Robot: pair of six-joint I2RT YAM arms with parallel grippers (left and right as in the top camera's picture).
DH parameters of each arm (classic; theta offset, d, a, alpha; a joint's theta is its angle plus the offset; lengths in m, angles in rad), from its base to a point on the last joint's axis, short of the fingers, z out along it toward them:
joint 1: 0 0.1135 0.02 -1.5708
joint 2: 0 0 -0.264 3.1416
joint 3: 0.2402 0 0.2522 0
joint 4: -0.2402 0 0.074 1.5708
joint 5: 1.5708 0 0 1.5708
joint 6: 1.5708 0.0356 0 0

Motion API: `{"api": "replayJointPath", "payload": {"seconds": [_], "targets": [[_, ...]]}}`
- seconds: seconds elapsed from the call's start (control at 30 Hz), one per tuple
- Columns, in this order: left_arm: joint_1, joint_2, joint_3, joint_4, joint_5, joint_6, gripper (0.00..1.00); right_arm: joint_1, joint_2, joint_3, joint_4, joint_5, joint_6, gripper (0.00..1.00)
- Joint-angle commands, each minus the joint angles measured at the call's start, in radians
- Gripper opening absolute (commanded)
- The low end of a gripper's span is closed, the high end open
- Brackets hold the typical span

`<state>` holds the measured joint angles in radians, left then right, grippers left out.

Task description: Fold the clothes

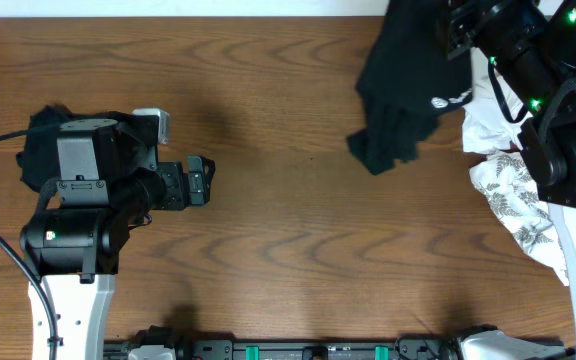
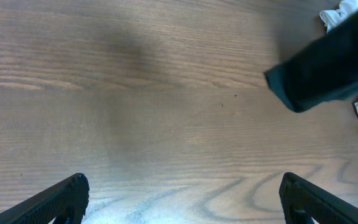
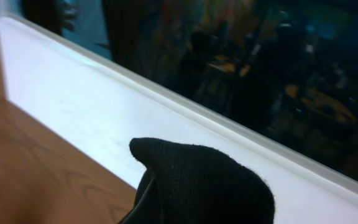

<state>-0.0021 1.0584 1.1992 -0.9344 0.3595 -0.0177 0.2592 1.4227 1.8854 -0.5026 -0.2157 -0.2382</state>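
The black garment [image 1: 408,85] hangs bunched from my right gripper, so next I swing it open and bring its lower end [image 1: 380,150] toward my left gripper.
A black garment [image 1: 405,90] hangs off the table at the back right, bunched and lifted; it also shows in the left wrist view [image 2: 328,62]. My right gripper [image 1: 460,28] is shut on its top. In the right wrist view the black fabric [image 3: 204,186] covers the fingers. A white leaf-print garment [image 1: 513,180] lies crumpled at the right edge, below the right arm. My left gripper [image 1: 204,185] is open and empty over bare wood at the left, its fingertips wide apart in the left wrist view [image 2: 182,199]. Another dark cloth [image 1: 36,140] lies under the left arm.
The wooden table [image 1: 288,230] lies between the two arms. A white wall ledge [image 3: 73,106] and a dark window run behind the table's back edge. The arm bases stand along the front edge.
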Motion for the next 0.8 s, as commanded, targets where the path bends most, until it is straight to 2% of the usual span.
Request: {"api": "replayJointPath", "payload": {"seconds": [0.0,0.07,0.13,0.37,0.47,0.67,0.77], "targets": [[0.003,0.000,0.016,0.002,-0.004,0.017,0.98,-0.005,-0.010,0.013,0.025,-0.180,0.030,0.01],[0.003,0.000,0.016,0.002,-0.004,0.017,0.98,-0.006,-0.011,0.013,0.052,-0.284,0.068,0.02],[0.003,0.000,0.016,0.002,-0.005,0.017,0.98,-0.010,-0.011,0.016,0.076,-0.307,0.079,0.02],[0.003,0.000,0.016,0.001,-0.005,0.017,0.98,-0.082,-0.011,0.018,0.077,0.015,0.174,0.01],[0.003,0.000,0.016,0.002,-0.004,0.017,0.98,-0.095,-0.011,0.018,0.055,0.022,0.196,0.01],[0.003,0.000,0.016,0.002,0.008,0.017,0.98,-0.095,-0.009,0.018,0.060,-0.259,0.150,0.01],[0.003,0.000,0.016,0.002,0.015,0.017,0.98,-0.095,0.000,0.018,0.108,-0.516,0.148,0.01]]}}
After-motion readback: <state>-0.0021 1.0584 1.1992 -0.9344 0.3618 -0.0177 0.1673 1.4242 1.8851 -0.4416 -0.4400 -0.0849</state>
